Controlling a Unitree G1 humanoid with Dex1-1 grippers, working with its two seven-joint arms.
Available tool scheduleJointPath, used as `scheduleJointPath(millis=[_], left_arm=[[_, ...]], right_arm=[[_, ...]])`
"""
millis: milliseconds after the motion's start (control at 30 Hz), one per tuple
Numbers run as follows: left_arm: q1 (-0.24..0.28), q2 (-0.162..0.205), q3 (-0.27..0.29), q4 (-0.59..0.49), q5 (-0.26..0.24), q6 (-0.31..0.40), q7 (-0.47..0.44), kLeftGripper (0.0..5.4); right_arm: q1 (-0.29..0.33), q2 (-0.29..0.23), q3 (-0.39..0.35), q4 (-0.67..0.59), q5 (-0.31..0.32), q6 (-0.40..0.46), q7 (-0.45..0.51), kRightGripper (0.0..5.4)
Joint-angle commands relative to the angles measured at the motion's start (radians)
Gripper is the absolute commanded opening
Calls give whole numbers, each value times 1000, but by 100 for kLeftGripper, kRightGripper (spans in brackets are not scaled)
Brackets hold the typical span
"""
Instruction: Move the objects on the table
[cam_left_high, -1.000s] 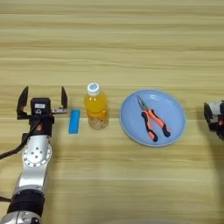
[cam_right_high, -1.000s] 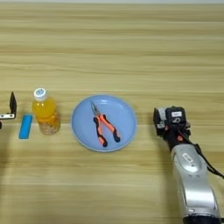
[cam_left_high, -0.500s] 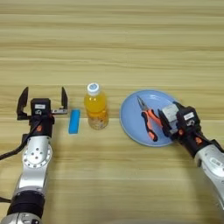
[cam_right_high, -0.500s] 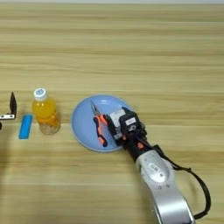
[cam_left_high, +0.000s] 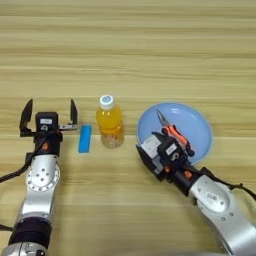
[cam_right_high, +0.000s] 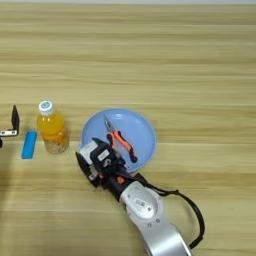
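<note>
The white block (cam_left_high: 150, 147) is clear of the pliers and I see open wood (cam_left_high: 126, 177) in front of the bottle, so I should keep my right gripper going there, then lower and release the block.
An orange-juice bottle (cam_left_high: 110, 127) with a white cap stands upright left of centre. A flat blue bar (cam_left_high: 85, 138) lies just left of it. My left gripper (cam_left_high: 48, 116) stands open left of the bar, holding nothing. To the right is the light-blue plate (cam_left_high: 197, 125), and the orange-and-black pliers (cam_left_high: 173, 133) lie on it. My right gripper (cam_left_high: 149, 150) sits at the plate's near-left rim, pointing toward the bottle. It is shut on a small white square block (cam_left_high: 150, 146).
The right forearm (cam_left_high: 220, 200) runs from the bottom right corner up to the plate's front edge. Bare wooden table (cam_left_high: 130, 50) stretches across the whole far half and between the two arms at the front.
My right arm has swung left from the right edge, past the plate's front, to its near-left rim. The left arm, bottle, bar and pliers have not moved.
</note>
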Motion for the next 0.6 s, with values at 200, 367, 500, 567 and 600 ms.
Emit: scheduleJointPath(millis=[200,367,500,567,600], left_arm=[[-17,5,-5,21,12,9,6,540],[-17,6,-4,22,11,8,5,540],[-17,6,-5,20,11,8,5,540],[-16,5,-5,19,12,8,5,540],[-16,5,-5,18,12,8,5,540]], right_arm=[[-19,39,89,121,-15,-39,24,252],[-30,53,99,201,-18,-65,22,251],[-48,62,88,271,-10,-94,29,251],[-56,64,81,302,-5,-110,34,251],[-60,67,77,316,2,-113,39,251]])
